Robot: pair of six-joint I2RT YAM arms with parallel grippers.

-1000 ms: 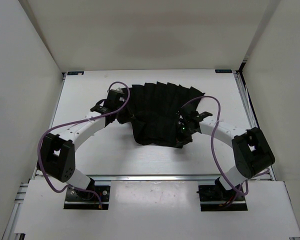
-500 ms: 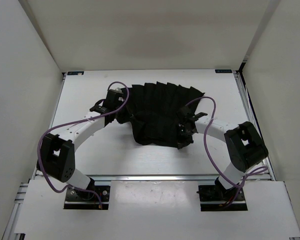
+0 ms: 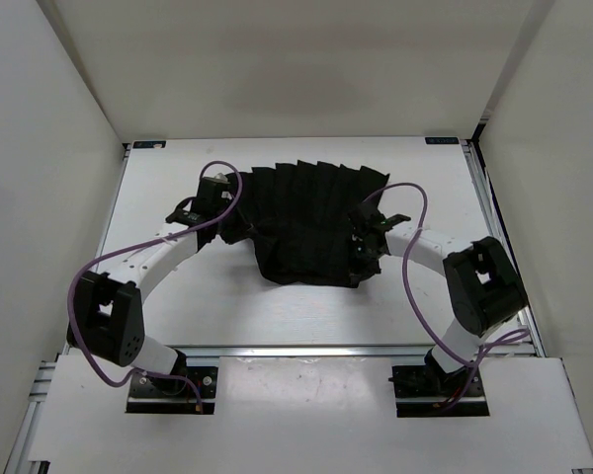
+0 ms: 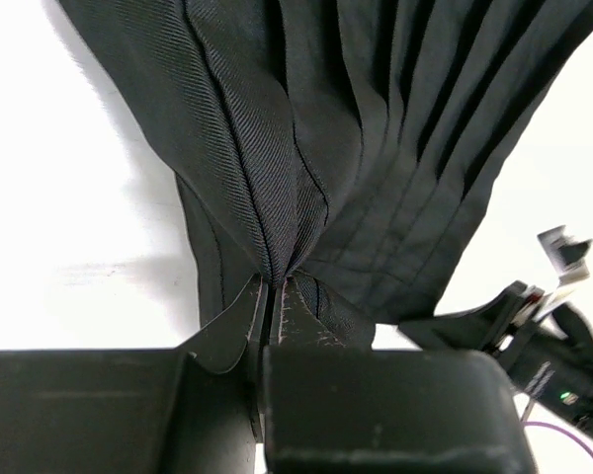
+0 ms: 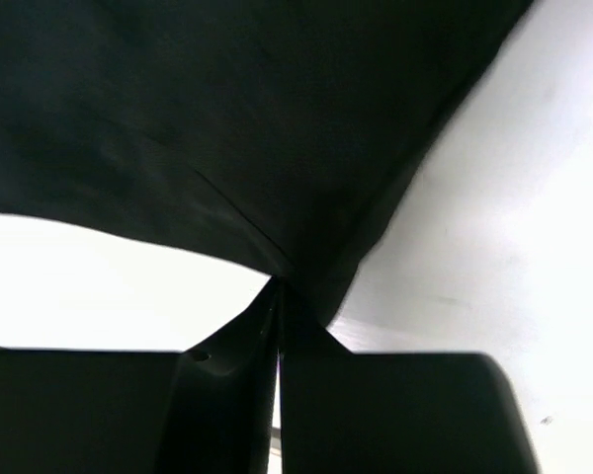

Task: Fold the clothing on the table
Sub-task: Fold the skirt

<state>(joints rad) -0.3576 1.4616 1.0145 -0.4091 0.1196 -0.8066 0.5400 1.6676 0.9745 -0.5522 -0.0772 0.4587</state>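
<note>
I should pull the clothing's near corner (image 3: 354, 284) away with my right gripper before folding, to straighten the clothing's near edge (image 3: 279, 278), which sags in a loose bulge by my left gripper.
The clothing (image 3: 306, 217), black and pleated, lies spread across the middle of the white table (image 3: 227, 311). My left gripper (image 3: 237, 229) is shut on its left edge. In the left wrist view the pleats (image 4: 376, 148) bunch into a fold pinched between the closed fingers of the left gripper (image 4: 274, 284). My right gripper (image 3: 362, 255) is shut on the right near corner. In the right wrist view the fabric (image 5: 227, 118) is pinched in the closed tips of the right gripper (image 5: 280, 289), close to the table (image 5: 514, 227).
White walls (image 3: 40, 148) close in the table on three sides. An aluminium rail (image 3: 296, 351) runs along its front edge. Purple cables (image 3: 417, 202) loop above both arms. The right arm's wrist (image 4: 539, 341) shows at the left wrist view's lower right.
Both grippers have moved a little to the left and away from the bases, dragging the clothing with them. The right arm's elbow has swung inward. Both grips have held.
</note>
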